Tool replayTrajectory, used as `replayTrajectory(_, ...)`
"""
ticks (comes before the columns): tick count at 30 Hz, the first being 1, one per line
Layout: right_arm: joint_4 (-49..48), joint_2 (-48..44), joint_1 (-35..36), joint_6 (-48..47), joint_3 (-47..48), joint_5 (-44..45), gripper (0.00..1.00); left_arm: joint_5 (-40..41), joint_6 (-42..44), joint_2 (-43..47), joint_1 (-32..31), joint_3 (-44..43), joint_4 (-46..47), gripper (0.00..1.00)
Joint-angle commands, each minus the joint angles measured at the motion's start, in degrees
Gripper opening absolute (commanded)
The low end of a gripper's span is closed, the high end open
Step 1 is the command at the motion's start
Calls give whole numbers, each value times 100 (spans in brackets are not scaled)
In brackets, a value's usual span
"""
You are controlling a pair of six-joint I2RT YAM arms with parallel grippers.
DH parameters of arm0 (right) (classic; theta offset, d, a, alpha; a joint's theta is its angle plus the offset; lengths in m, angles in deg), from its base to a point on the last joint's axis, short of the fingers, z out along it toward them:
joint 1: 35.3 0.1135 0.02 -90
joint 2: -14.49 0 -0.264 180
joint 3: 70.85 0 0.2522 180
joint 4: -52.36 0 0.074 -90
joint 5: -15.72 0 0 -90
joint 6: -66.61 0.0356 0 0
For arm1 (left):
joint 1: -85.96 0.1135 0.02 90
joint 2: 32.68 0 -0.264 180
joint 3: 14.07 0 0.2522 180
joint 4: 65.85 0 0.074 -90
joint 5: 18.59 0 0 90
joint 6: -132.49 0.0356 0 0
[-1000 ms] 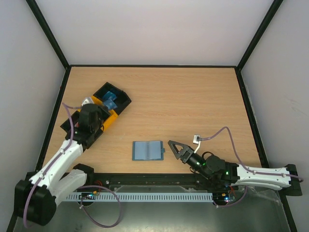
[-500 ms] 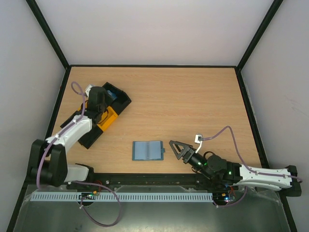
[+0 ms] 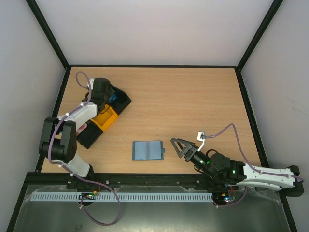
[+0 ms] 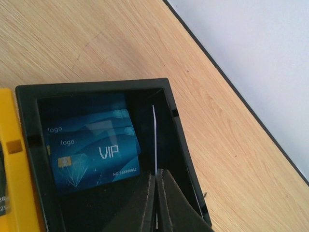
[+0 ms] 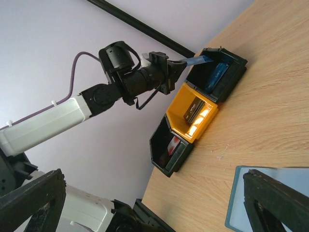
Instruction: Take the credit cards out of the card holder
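I can see the blue credit card (image 4: 155, 137) hanging inside the far black tray's rim, next to the matching VIP cards (image 4: 99, 159). I keep lowering it with my left gripper and let go of it there.
The card holder (image 3: 148, 150) lies open and flat on the table, blue-grey; its corner (image 5: 236, 205) shows in the right wrist view. My left gripper (image 3: 110, 93) hovers over the far black tray (image 3: 123, 100), shut on a thin blue credit card (image 5: 198, 60). From the left wrist that card (image 4: 155, 135) is only a pale edge sticking out past the gripper (image 4: 156, 172). Two blue VIP cards (image 4: 91, 150) lie in the tray below. My right gripper (image 3: 179, 146) stands open just right of the card holder, holding nothing.
Three trays sit in a diagonal row at the left: the far black one, a yellow tray (image 3: 107, 118) with dark cards, and a near black tray (image 3: 89, 136) holding a white-and-red card (image 5: 175, 143). The black frame rail (image 3: 63, 92) runs close behind them.
My left arm has reached further forward and swung its gripper from over the yellow tray to over the far black tray, card still held. The right arm barely shifted.
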State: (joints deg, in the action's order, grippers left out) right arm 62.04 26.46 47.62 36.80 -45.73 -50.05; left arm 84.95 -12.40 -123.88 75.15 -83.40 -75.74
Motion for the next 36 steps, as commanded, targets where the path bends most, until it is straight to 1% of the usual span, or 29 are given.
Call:
replayTrajectory(1,53,82,30,-3,72,42,98,71,58,-284,87,-267,-40,3)
replayTrajectory(5,-182,153,26,144,-101,-20,98,193,103,-537,103,-387,-20,3)
replayTrajectory(9,-363,220,27,104,-159,-158,98,145,249,-884,132,-661,-133,3)
replayTrajectory(14,-6,337,32,-44,176,-214,98,202,383,-1210,132,-818,-103,3)
replayTrajectory(17,250,369,26,-16,270,-45,98,310,499,-1442,138,-1020,-316,3)
replayTrajectory(21,203,306,27,137,176,-10,98,315,575,-1503,132,-1055,-403,3)
replayTrajectory(24,129,264,26,329,67,24,98,337,655,-1463,137,-1047,-407,11)
replayTrajectory(27,159,251,32,497,18,15,98,343,743,-1356,136,-1054,-440,16)
replayTrajectory(33,459,288,31,538,70,62,98,340,894,-1007,132,-972,-504,21)
replayTrajectory(36,874,242,30,479,169,242,98,447,1021,-905,133,-973,-689,24)
